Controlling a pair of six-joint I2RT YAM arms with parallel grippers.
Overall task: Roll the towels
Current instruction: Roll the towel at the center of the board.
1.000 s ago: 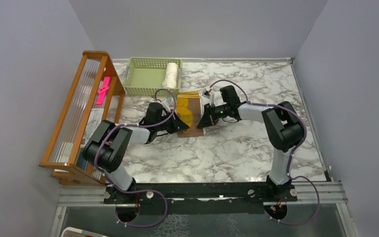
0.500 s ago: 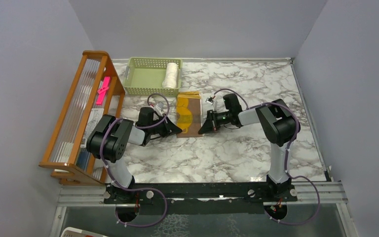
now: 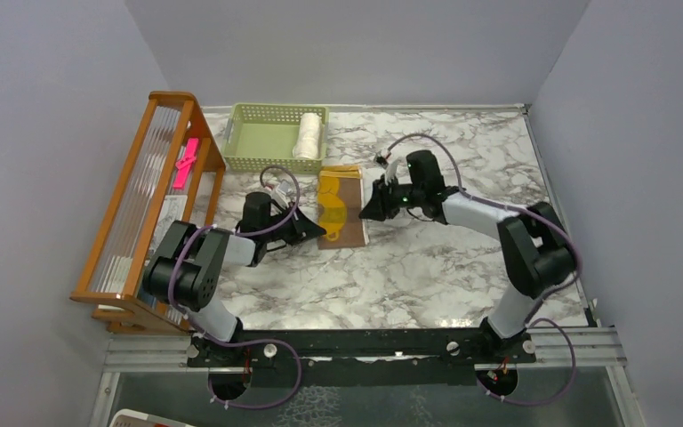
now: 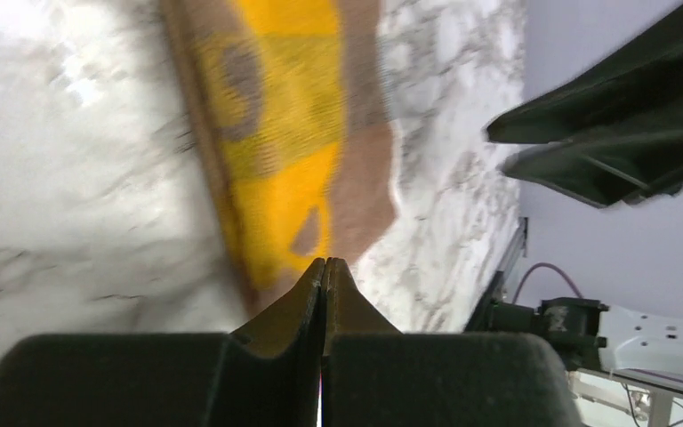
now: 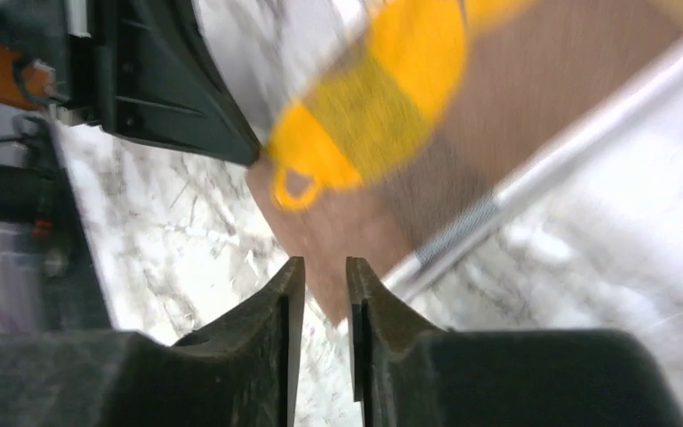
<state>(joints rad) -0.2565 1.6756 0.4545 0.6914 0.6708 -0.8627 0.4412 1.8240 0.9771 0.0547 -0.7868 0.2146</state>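
My left gripper should move back while my right gripper pulls the towel's near edge (image 3: 344, 246) closer before rolling, because the yellow towel's far end (image 3: 341, 169) is close to the basket.
The mustard-yellow towel (image 3: 341, 206) lies flat on the marble table, brown reverse up, with a yellow figure woven into it and a white edge on its right. It also shows in the left wrist view (image 4: 276, 107) and the right wrist view (image 5: 391, 89). My left gripper (image 3: 322, 233) is shut and empty at the towel's near left corner (image 4: 325, 261). My right gripper (image 3: 364, 212) hovers at the towel's right edge, jaws a narrow gap apart, nothing between them (image 5: 318, 262). The cream-white towel (image 3: 309, 135) sits rolled in the basket.
The pale green basket (image 3: 258, 138) stands at the back, just behind the yellow towel. A wooden rack (image 3: 156, 196) with a pink item (image 3: 185, 163) runs along the left wall. Grey walls close in the table at the back and on both sides.
My left arm has drawn back to the left, its tip now at the towel's near left corner. My right gripper has shifted farther back along the towel's right edge. The towel lies flatter.
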